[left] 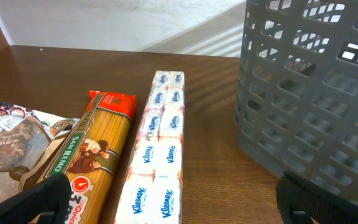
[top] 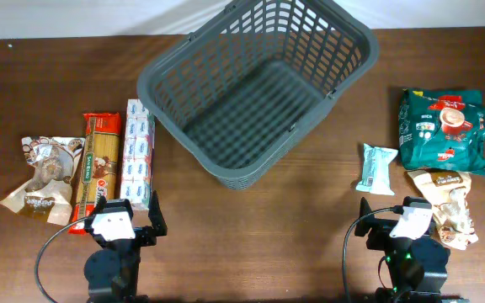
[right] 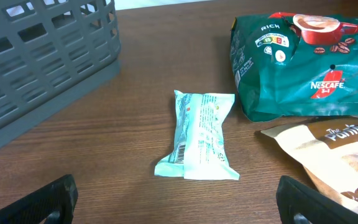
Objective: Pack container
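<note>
I should first take the empty container (top: 255, 105) by its rim (top: 172, 129) with my left gripper, with my right gripper at the opposite end, before packing, because the container stands crooked between my grippers.
The dark-grey slotted container (top: 255, 84) stands empty at the table's back centre; its wall shows in the left wrist view (left: 309, 99) and the right wrist view (right: 42, 68). My left gripper (top: 129, 227) is open and empty near the front edge, just short of a Kleenex tissue pack (left: 157, 155) and a spaghetti pack (left: 95, 155). My right gripper (top: 398, 227) is open and empty at the front right, short of a small mint-green packet (right: 201, 134).
A brown snack bag (top: 45, 172) lies far left. A green Nescafe bag (top: 443, 128) and a beige cookie bag (top: 451, 202) lie at the right. Bare wood lies between the arms in front of the container.
</note>
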### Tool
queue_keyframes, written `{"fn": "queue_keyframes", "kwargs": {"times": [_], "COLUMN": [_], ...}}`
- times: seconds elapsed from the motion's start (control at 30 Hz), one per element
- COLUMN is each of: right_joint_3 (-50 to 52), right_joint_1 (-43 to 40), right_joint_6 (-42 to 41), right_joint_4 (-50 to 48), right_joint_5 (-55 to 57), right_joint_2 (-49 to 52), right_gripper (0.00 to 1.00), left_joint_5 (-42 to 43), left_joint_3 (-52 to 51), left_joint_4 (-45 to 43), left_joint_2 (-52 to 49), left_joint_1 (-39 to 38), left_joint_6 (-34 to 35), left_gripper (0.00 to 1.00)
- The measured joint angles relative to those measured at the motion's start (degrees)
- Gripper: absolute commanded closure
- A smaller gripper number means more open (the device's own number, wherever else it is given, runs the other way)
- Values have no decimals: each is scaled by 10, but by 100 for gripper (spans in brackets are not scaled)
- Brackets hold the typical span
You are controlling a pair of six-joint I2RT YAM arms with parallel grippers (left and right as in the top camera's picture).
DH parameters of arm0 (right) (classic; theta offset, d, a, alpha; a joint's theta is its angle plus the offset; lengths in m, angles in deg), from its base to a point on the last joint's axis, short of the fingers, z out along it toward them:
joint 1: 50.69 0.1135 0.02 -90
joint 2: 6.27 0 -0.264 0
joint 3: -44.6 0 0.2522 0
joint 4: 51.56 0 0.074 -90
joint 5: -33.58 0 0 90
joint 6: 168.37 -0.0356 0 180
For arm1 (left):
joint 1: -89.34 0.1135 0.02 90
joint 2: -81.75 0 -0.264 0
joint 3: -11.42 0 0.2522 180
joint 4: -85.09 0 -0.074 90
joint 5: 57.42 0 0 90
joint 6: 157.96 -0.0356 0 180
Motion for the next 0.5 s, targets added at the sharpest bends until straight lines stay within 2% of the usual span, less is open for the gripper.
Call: {"fn": "queue_keyframes", "kwargs": {"times": [0.3,0.5], "right_joint_3": [0,0], "right_joint_1": [0,0], "right_joint_6": [0,0], "right_joint_4": [0,0], "right_joint_5": [0,-9], "right_joint_2": [0,0], "right_gripper": [1,1], "left_joint_5": [7,43], "left_joint_3": [0,0], "left_joint_4": [0,-1], "left_joint_2": [0,-3], "left_joint_1": [0,0], "left_joint_6": [0,1], "left_gripper": [1,1]}}
